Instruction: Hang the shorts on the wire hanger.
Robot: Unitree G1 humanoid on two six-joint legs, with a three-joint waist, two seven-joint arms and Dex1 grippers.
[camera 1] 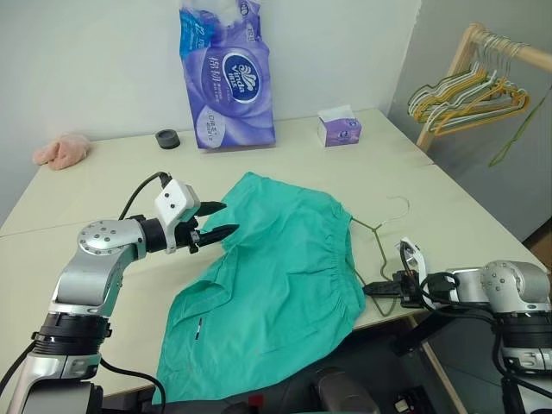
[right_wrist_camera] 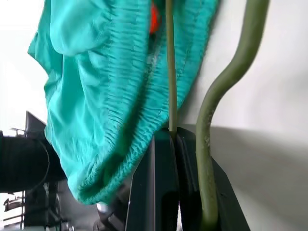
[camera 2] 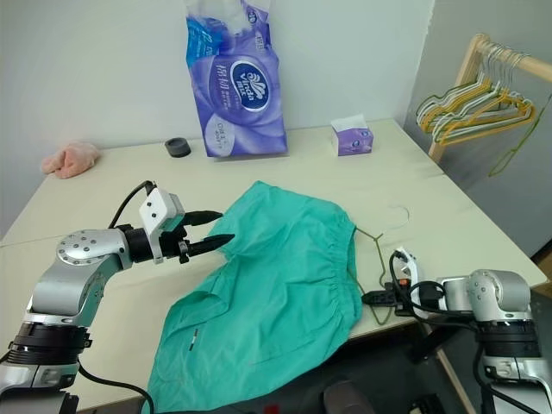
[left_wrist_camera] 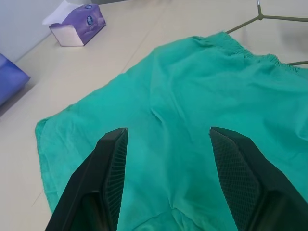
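Observation:
My gripper is going to pull the teal shorts' waistband (camera 1: 349, 274) sideways. The waistband will stretch open around the wire hanger then, because small puckers (camera 1: 341, 231) gather along its edge.
The teal shorts (camera 1: 276, 276) lie spread flat on the table, their gathered waistband toward my right arm. The olive wire hanger (camera 1: 379, 231) lies at the waistband, partly tucked under the fabric, its hook (camera 1: 398, 205) on the bare table. My right gripper (camera 1: 376, 290) sits at the table's near right edge, shut on the hanger's wire; in the right wrist view the thin wire (right_wrist_camera: 169, 72) runs from between its closed fingers. My left gripper (camera 1: 222, 219) hovers open over the far left part of the shorts (left_wrist_camera: 192, 96), with nothing between its fingers (left_wrist_camera: 110, 163).
At the back of the table stand a purple toilet-paper pack (camera 1: 226, 73), a small tissue box (camera 1: 338, 128) and a black round object (camera 1: 167, 138). A pink cloth lump (camera 1: 62, 150) lies far left. A wooden rack with several hangers (camera 1: 470, 90) stands right of the table.

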